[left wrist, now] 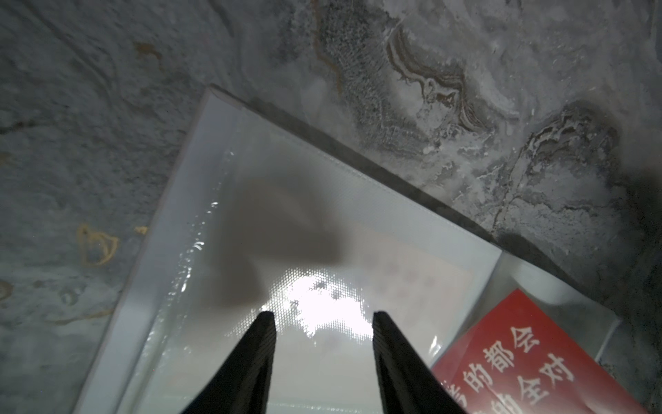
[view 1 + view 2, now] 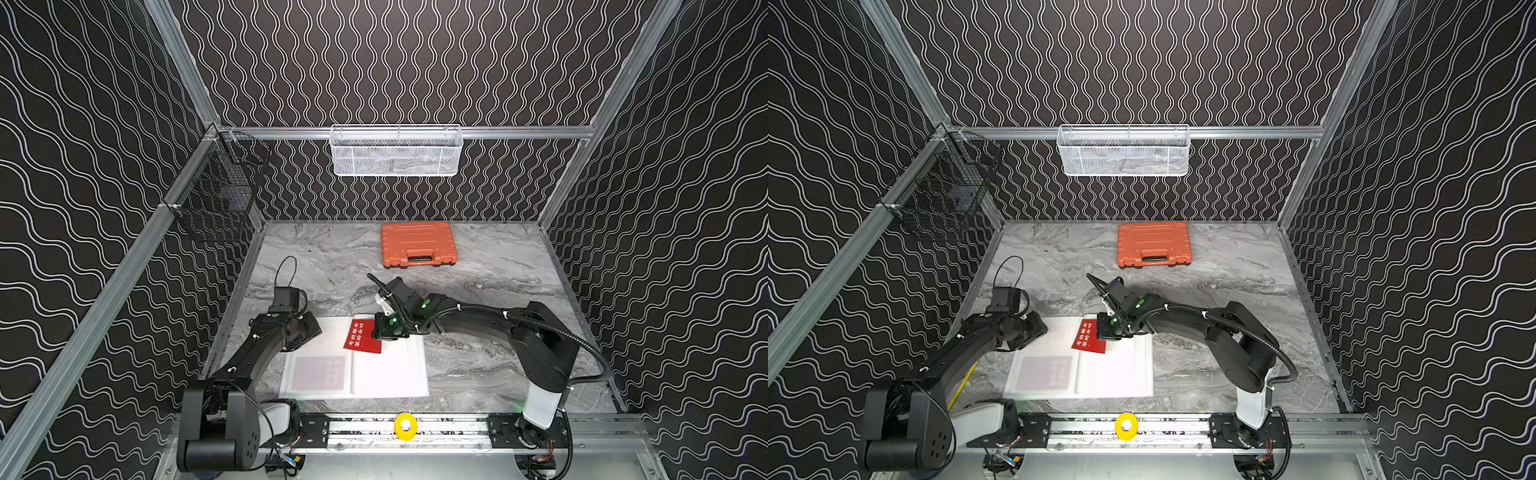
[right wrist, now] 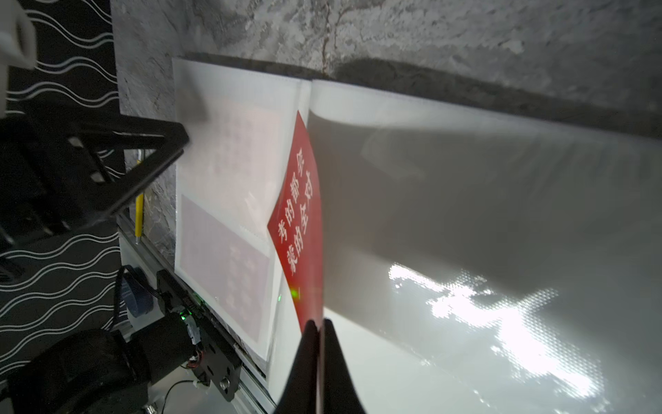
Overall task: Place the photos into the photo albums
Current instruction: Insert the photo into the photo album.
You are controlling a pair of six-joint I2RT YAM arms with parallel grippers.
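Observation:
I can see the red photo's front edge (image 3: 284, 175) facing the far sleeve's opening (image 3: 279, 164) at the album's spine, so I should keep pushing with my right gripper until that edge sits inside, then let go.
The photo album (image 2: 395, 374) (image 2: 1121, 374) lies open and flat near the table's front edge. Two faint photos sit under its left page's sleeves, a reddish one (image 2: 318, 372) (image 3: 222, 269) and a pale one (image 3: 243, 143) (image 1: 412, 272). My right gripper (image 2: 379, 338) (image 2: 1104, 337) (image 3: 317, 324) is shut on the edge of a red photo (image 2: 359, 338) (image 2: 1086, 337) (image 3: 297, 215) (image 1: 530, 358) with white characters, held tilted over the spine. The photo covers part of the translucent right page. My left gripper (image 2: 309, 330) (image 1: 324, 315) hangs open over the left page's far corner, holding nothing.
An orange tool case (image 2: 417, 245) lies at the back of the marble table. A white mesh basket (image 2: 397, 151) hangs on the back rail and a black wire basket (image 2: 216, 199) on the left rail. A yellow disc (image 2: 405, 426) sits on the front rail.

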